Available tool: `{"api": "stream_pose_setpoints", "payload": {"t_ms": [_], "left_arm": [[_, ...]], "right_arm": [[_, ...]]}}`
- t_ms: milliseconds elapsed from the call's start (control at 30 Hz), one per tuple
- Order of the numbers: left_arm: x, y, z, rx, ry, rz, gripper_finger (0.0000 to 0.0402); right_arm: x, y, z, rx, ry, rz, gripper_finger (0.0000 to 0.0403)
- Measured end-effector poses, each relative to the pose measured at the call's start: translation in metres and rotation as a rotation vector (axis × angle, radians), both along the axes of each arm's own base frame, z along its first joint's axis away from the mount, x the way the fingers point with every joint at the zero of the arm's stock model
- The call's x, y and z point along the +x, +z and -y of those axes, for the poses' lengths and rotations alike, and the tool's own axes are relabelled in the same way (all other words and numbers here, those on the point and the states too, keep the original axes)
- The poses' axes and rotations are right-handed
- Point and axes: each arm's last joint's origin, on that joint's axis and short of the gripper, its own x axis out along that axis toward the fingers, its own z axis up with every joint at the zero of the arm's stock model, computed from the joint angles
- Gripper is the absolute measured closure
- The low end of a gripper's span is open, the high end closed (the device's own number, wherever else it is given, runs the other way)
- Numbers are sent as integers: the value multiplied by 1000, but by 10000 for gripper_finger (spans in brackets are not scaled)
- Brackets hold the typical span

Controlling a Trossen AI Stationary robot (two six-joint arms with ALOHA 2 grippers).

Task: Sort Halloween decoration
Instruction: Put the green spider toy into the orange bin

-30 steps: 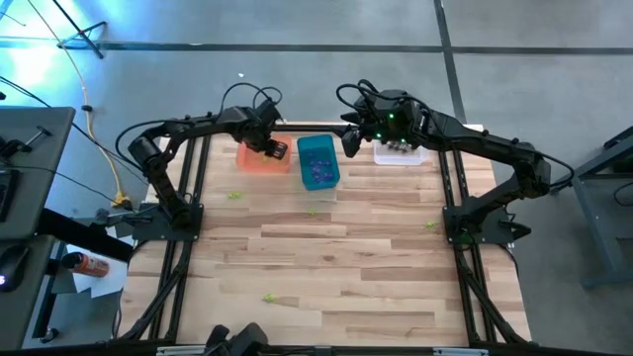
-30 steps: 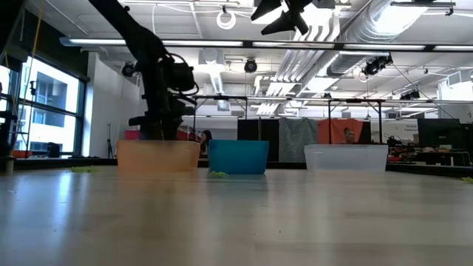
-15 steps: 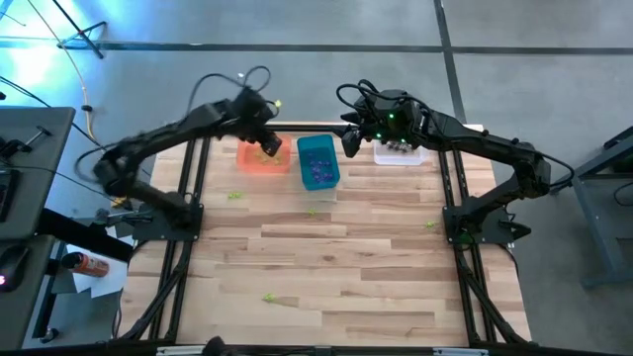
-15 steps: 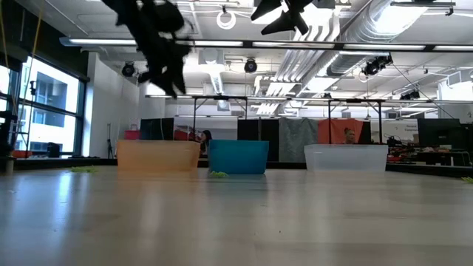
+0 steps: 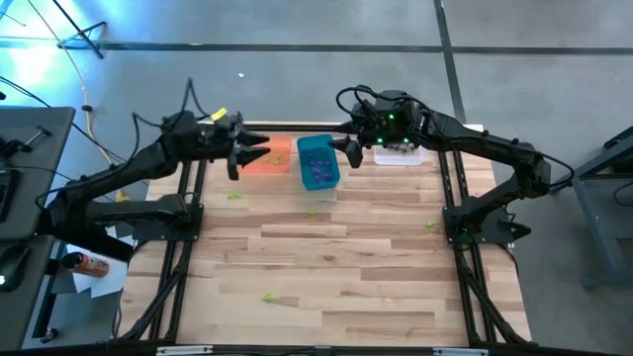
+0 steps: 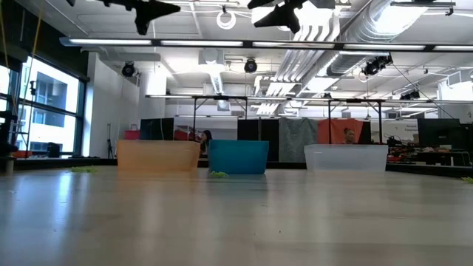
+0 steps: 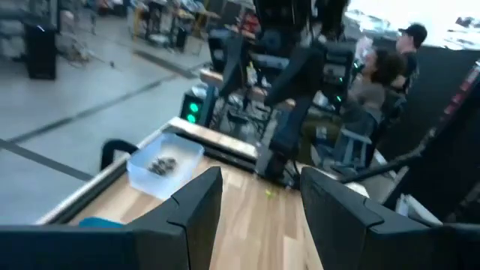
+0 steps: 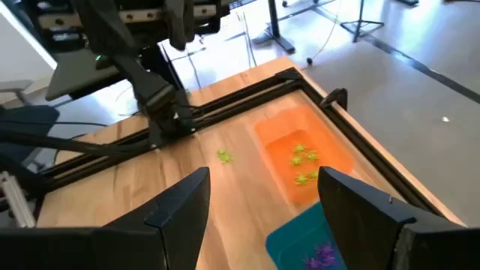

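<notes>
The yellow-green trinket by the rail is far from the orange bin [image 5: 269, 160], which sits on the left gripper's side, so the robot's right gripper should pick up that trinket and pass it over.
The Halloween decoration shows as yellow-green trinkets in the orange bin [image 8: 300, 159], purple ones in the teal bin [image 5: 317, 163], and dark ones in the clear bin [image 7: 160, 166]. Loose yellow-green trinkets lie on the table [image 5: 235, 195] [image 5: 313, 211] [image 5: 430, 225] [image 5: 269, 297]. My left gripper [image 5: 257, 154] hangs high over the orange bin's left end, level and open, with nothing between its fingers [image 7: 202, 202]. My right gripper [image 5: 351, 150] hovers open between the teal and clear bins, also holding nothing.
The three bins stand in a row along the table's far edge: orange [image 6: 157, 157], teal [image 6: 238, 157], clear [image 6: 346, 157]. Black frame rails run down both sides of the wooden table [image 5: 346, 257]. People sit at desks beyond the table [image 7: 379, 75].
My left gripper has risen out of the orange bin and drawn back toward the table's left edge. It has tipped from pointing down to pointing level. The bins and loose trinkets have stayed where they were.
</notes>
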Motion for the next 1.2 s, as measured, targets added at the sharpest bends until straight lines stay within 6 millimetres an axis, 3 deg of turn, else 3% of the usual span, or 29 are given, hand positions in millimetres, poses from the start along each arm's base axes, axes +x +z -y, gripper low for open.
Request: {"api": "stream_pose_setpoints", "payload": {"t_ms": [267,367,500,800,1000,1200], "left_arm": [[-9,5,3,19,62,32,232],[-9,4,3,0,63,28,232],[-7,2,2,-6,66,18,232],[-6,1,0,10,87,8,232],[-6,1,0,11,88,8,232],[-6,1,0,10,88,8,232]], "right_arm": [[-2,-4,-2,79,4,-30,159],[-12,-22,-10,186,28,-239,159],[-32,-60,-27,298,-50,-629,159],[-99,-194,-62,684,-200,-1326,159],[-135,-249,-68,754,-380,-1430,160],[-147,-273,-70,785,-489,-1395,160]]}}
